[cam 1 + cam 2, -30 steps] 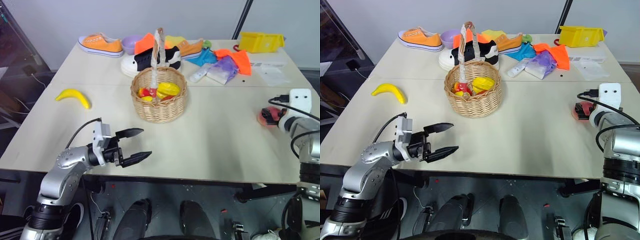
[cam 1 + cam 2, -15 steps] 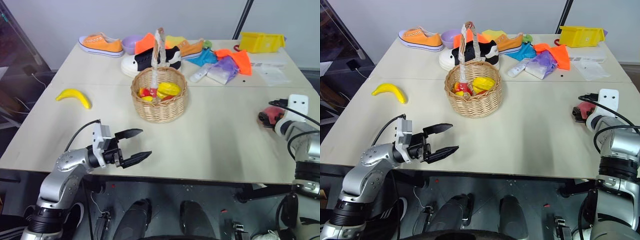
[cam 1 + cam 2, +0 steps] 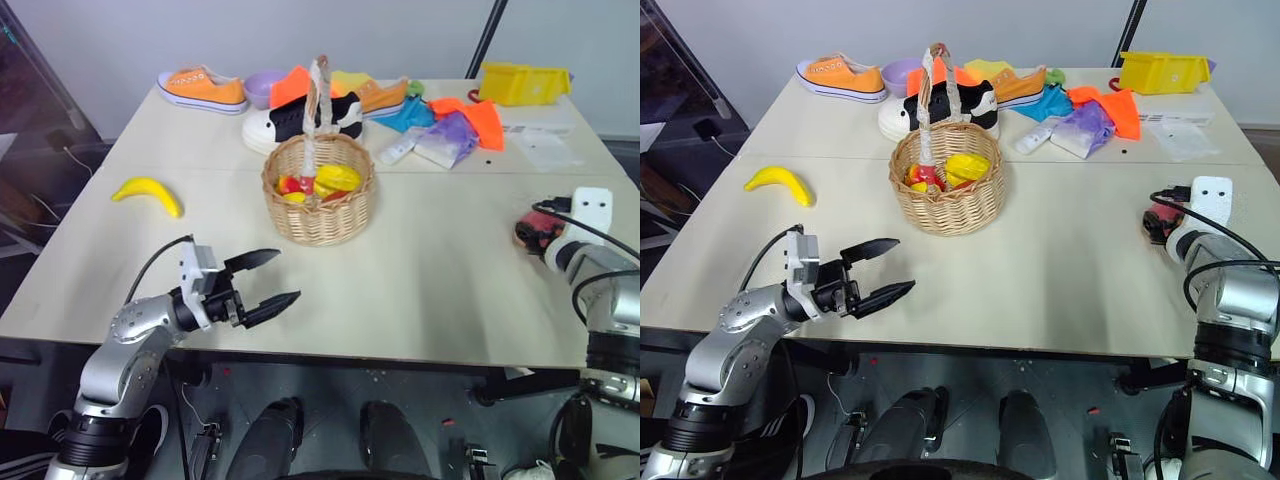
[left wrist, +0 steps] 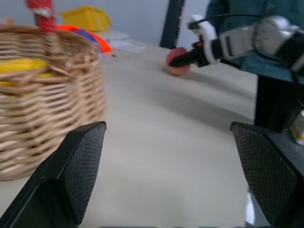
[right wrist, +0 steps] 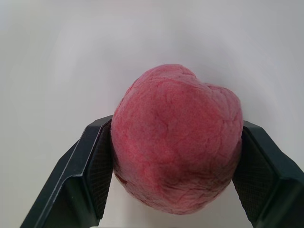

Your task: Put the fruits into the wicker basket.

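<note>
My right gripper keeps carrying the peach (image 5: 176,140), which sits centred in its fingers, over the open table until it hangs over the wicker basket's opening (image 3: 342,160).
The peach (image 5: 175,142), pink-red and round, sits on the pale table near its right edge, and my right gripper (image 5: 175,126) is shut on it with a pad pressed to each side. The head view shows the same peach (image 3: 530,232). A yellow banana (image 3: 147,193) lies on the table's left side, apart from both grippers. Mid-table stands the wicker basket (image 3: 320,222) with its tall handle, holding yellow and red items. My left gripper (image 3: 286,277) hovers open and empty over the near-left table, pointing toward the basket (image 4: 47,95).
Along the far edge lie an orange sneaker (image 3: 200,90), a purple bowl (image 3: 262,88), a black-and-white shoe (image 3: 290,122), coloured cloths (image 3: 450,125), a yellow bin (image 3: 520,82) and papers (image 3: 545,145). Bare tabletop stretches between the basket and the peach.
My right gripper's fingers have closed in onto the peach. The left arm has barely shifted and stays open.
</note>
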Tool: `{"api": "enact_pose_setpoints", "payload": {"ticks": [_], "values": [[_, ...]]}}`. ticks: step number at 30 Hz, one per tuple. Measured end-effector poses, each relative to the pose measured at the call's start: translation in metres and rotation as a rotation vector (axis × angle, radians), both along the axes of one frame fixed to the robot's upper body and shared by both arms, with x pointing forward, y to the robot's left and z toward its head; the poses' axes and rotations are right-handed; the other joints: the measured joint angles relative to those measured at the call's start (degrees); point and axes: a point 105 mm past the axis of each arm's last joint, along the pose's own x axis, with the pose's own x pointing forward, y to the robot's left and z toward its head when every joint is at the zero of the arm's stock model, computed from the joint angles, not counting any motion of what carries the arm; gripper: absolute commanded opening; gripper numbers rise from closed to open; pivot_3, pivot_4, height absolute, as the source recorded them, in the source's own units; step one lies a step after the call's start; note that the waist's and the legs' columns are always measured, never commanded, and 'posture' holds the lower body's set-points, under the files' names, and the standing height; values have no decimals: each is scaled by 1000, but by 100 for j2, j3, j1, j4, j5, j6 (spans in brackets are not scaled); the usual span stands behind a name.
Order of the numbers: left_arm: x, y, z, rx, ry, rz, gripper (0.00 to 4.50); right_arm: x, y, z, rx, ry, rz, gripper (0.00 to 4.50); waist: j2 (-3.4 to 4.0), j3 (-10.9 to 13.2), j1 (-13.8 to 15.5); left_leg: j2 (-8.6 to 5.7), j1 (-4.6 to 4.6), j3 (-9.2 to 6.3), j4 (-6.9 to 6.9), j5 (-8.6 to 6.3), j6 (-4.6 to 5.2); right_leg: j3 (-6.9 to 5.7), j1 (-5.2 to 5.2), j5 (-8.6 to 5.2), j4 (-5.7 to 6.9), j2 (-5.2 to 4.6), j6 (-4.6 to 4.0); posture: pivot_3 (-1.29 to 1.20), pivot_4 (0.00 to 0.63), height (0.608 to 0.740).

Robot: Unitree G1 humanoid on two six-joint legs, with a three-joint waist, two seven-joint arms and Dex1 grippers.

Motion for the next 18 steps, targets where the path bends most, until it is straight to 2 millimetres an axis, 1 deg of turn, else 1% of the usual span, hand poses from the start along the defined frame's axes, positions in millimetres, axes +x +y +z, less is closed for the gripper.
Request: {"api": "enact_pose_setpoints", "payload": {"ticks": [1,3,5,9,12,13,16,18], "values": [[1,2,1,-2,-5,17,4500,0,10,7,2,-19,44,3237,0,0,-12,0,0,0,0,0,0,0,0,0,0,0,0,0,150,740],[5,10,5,-3,-24,61,4500,-1,44,27,27,-75,190,3237,0,0,-66,2,0,-4,-1,0,0,-1,-1,0,1,1,0,0,150,740],[7,14,7,-1,-36,96,4500,-3,73,43,36,-116,307,3237,0,0,-80,3,0,-4,-1,0,0,-1,-1,0,1,1,0,0,150,740],[14,26,7,-9,-47,182,4500,1,119,62,90,-171,486,3237,-2,2,-69,0,0,-4,2,-1,0,-1,1,-1,-1,-1,-1,0,150,740],[22,29,9,-21,-76,239,4500,9,159,77,128,-230,618,3237,-5,3,-75,1,0,-5,1,-1,0,-2,-1,0,0,0,0,0,150,740],[24,28,12,-28,-90,249,4500,15,175,82,157,-251,660,3237,-5,3,-84,1,0,-5,0,-1,0,-2,-3,1,0,1,1,0,150,740],[29,26,18,-39,-117,268,4500,27,209,85,192,-278,734,3237,-5,3,-80,1,0,-6,-5,-1,-1,-2,-6,9,-1,2,16,0,150,740],[29,27,16,-35,-118,281,4500,33,222,81,214,-275,760,3237,-5,3,-69,-2,-2,-7,-10,-1,-1,-2,-8,11,-1,1,18,0,150,740]]}}
